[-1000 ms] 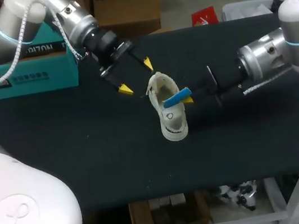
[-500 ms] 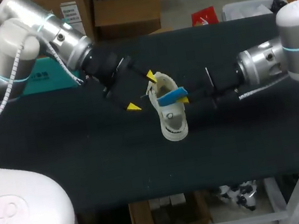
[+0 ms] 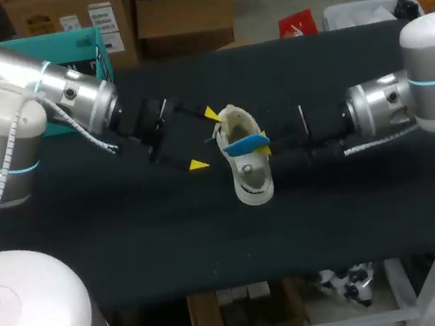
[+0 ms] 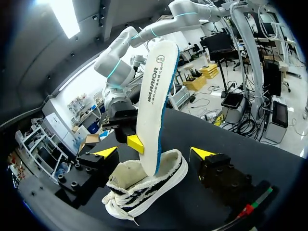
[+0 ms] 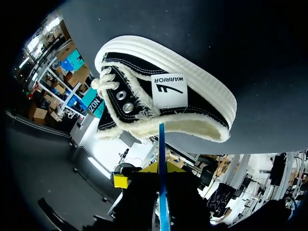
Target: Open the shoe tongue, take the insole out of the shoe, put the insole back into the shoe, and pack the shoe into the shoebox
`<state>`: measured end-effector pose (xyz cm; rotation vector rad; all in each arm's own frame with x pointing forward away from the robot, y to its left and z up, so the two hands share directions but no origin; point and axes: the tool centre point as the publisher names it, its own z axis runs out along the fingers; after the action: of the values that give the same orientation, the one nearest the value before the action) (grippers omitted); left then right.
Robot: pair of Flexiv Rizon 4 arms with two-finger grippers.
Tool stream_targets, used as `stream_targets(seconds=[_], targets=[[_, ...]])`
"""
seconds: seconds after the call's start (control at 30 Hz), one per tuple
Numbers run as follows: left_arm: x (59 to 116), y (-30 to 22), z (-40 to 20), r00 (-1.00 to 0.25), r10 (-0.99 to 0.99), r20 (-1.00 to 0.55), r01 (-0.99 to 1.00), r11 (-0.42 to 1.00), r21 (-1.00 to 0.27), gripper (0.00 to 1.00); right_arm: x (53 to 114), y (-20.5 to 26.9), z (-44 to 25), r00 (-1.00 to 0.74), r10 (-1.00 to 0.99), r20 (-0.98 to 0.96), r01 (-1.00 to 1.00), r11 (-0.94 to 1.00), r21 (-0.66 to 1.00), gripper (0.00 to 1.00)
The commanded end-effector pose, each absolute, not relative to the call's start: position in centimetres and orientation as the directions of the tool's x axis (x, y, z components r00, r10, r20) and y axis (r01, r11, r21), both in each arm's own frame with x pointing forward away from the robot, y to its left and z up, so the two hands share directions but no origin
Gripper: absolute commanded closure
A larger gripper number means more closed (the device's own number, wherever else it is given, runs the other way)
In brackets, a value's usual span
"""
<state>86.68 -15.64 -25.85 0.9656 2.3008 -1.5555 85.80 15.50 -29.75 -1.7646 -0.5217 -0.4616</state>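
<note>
The insole (image 4: 156,96) is standing straight and its lower end (image 4: 151,167) is in the shoe's opening, so it still needs to tip over and lie along the inside of the shoe before it fits.
A white-soled canvas shoe (image 3: 251,176) stands on the black table (image 3: 131,243). Above its opening, my right gripper (image 3: 264,146) is shut on a white insole with a blue underside (image 3: 244,145). In the left wrist view the insole (image 4: 156,96) stands upright, its lower end inside the shoe (image 4: 144,187). My left gripper (image 3: 205,139) is open just left of the shoe's toe end, and its fingers (image 4: 106,152) are both still to the left of the shoe. The right wrist view shows the shoe (image 5: 163,91) side-on, ahead of the insole's thin blue edge (image 5: 161,192).
The teal shoebox (image 3: 100,61) sits at the table's back left, partly hidden behind my left arm. Bare black table lies in front of the shoe and to both sides of it.
My left arm has swung lower and its open gripper has closed in on the shoe's left side. The right gripper has carried the insole slightly left over the shoe's opening.
</note>
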Motion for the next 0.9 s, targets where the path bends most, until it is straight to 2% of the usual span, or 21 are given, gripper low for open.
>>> stream_targets(seconds=[0.03, 0.33, 0.4, 0.47, 0.57, 0.67, 0.73, 0.83, 0.9], targets=[[86.4, -15.6, -26.1, -0.780, 0.315, -0.540, 0.615, 0.231, -0.754, 0.00, 85.6, 15.4, -29.7, 0.821, 0.105, 0.561, 0.569, -0.222, -0.792, 1.00], [86.9, -16.7, -27.4, -0.796, 0.298, -0.528, 0.597, 0.231, -0.769, 0.00, 86.2, 16.6, -30.8, 0.827, 0.088, 0.555, 0.560, -0.205, -0.803, 1.00], [87.1, -17.2, -27.7, -0.798, 0.300, -0.522, 0.593, 0.242, -0.768, 0.11, 86.2, 16.6, -31.1, 0.827, 0.069, 0.558, 0.560, -0.200, -0.804, 1.00], [87.1, -17.5, -28.0, -0.801, 0.292, -0.523, 0.592, 0.249, -0.767, 0.27, 86.2, 16.7, -31.2, 0.827, 0.051, 0.560, 0.557, -0.211, -0.803, 1.00], [87.2, -18.1, -28.3, -0.799, 0.285, -0.530, 0.597, 0.263, -0.758, 0.32, 85.9, 17.1, -31.3, 0.821, 0.044, 0.569, 0.564, -0.216, -0.797, 1.00], [87.6, -18.6, -28.8, -0.799, 0.285, -0.530, 0.598, 0.287, -0.748, 0.50, 85.7, 17.2, -31.2, 0.819, 0.040, 0.572, 0.565, -0.222, -0.794, 1.00], [87.8, -19.0, -29.0, -0.801, 0.285, -0.526, 0.596, 0.292, -0.748, 0.53, 85.6, 17.2, -31.1, 0.818, 0.038, 0.574, 0.566, -0.226, -0.793, 1.00], [88.0, -19.3, -29.4, -0.802, 0.291, -0.522, 0.595, 0.304, -0.745, 0.51, 85.4, 17.2, -30.9, 0.817, 0.030, 0.576, 0.567, -0.228, -0.791, 1.00], [88.1, -19.5, -29.6, -0.802, 0.296, -0.519, 0.594, 0.306, -0.744, 0.53, 85.3, 17.2, -30.8, 0.817, 0.029, 0.577, 0.567, -0.229, -0.791, 1.00]])
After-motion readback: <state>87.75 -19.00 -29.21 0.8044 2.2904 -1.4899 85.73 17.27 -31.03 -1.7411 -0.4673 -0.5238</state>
